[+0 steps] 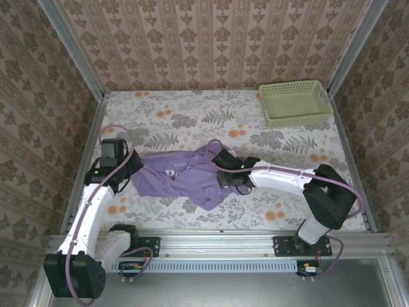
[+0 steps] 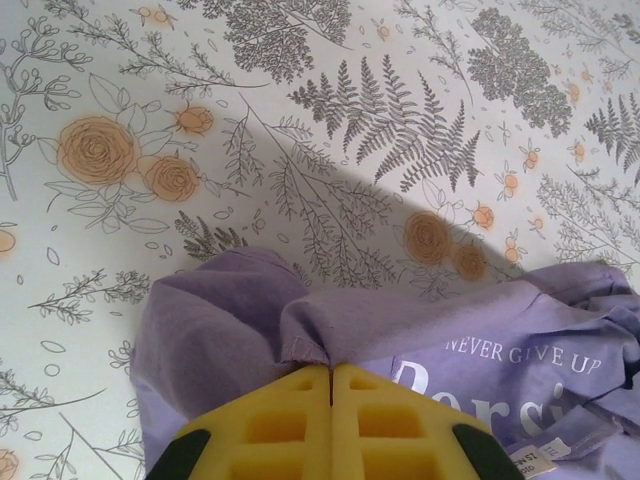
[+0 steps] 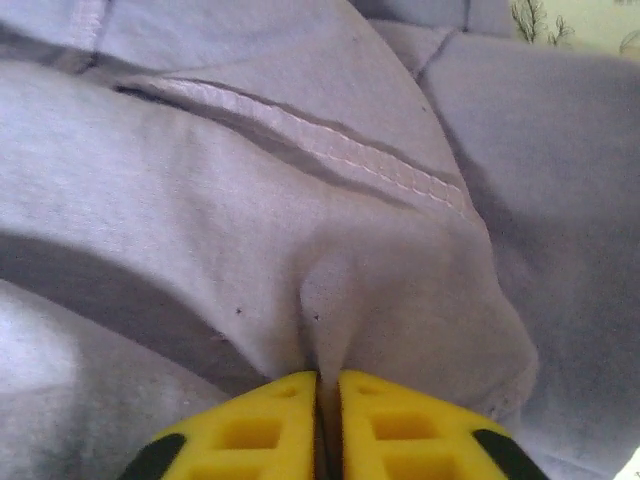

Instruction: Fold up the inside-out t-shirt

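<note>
My left gripper and right gripper are to lift the t-shirt's ends [image 1: 144, 174], pull it tight and lower it spread out before folding, because the t-shirt's middle [image 1: 185, 173] lies crumpled.
The lavender t-shirt [image 1: 182, 180] lies crumpled in a stretched band across the middle of the flowered table. White lettering reading "NEVER GIVE UP" shows on it in the left wrist view. My left gripper [image 1: 131, 170] is at the shirt's left end, its yellow fingers shut [image 2: 331, 368] on a stitched hem edge of the t-shirt [image 2: 220, 320]. My right gripper [image 1: 225, 176] is at the shirt's right end. It is shut [image 3: 328, 376] on a pinched ridge of the t-shirt [image 3: 300, 220], just below a seam.
A pale green mesh basket [image 1: 295, 102] stands at the back right corner. Patterned walls enclose the table on three sides. A metal rail [image 1: 217, 240] runs along the near edge between the arm bases.
</note>
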You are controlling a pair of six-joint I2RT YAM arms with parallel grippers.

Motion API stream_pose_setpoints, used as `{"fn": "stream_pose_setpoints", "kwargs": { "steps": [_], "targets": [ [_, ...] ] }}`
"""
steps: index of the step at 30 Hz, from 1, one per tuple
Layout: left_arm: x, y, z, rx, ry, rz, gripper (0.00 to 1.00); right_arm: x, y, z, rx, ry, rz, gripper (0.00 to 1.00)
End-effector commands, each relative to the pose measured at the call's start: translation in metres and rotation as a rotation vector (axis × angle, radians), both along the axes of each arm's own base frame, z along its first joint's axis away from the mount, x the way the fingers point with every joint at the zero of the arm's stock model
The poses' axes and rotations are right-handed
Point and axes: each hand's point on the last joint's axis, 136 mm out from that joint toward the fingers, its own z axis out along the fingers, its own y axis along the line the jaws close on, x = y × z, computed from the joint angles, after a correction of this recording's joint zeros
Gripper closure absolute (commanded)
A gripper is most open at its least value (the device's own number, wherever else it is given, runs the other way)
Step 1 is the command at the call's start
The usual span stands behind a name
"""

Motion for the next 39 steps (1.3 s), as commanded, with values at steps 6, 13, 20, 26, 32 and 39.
{"fn": "stream_pose_setpoints", "kwargs": {
  "steps": [6, 13, 20, 26, 32, 39],
  "targets": [
    [0.007, 0.009, 0.075, 0.034, -0.137, -0.001, 1.00, 0.005, -0.056, 0.130, -0.043, -0.331, -0.079, 1.00],
    [-0.002, 0.004, 0.186, 0.000, -0.416, -0.025, 1.00, -0.016, -0.097, 0.255, 0.086, -0.600, -0.096, 1.00],
    [-0.007, 0.001, 0.082, -0.006, -0.203, -0.040, 1.00, -0.044, -0.065, 0.128, 0.186, -0.346, -0.033, 1.00],
    [-0.023, -0.002, -0.020, -0.037, 0.038, -0.035, 1.00, -0.069, -0.041, 0.017, 0.152, -0.080, -0.067, 0.74],
    [-0.028, 0.000, -0.039, -0.038, 0.060, -0.028, 1.00, -0.053, -0.055, 0.042, 0.026, -0.131, -0.066, 0.36],
    [-0.026, 0.001, -0.038, -0.034, 0.049, -0.025, 1.00, -0.038, -0.045, 0.035, 0.010, -0.088, -0.053, 0.29]
  ]
}}
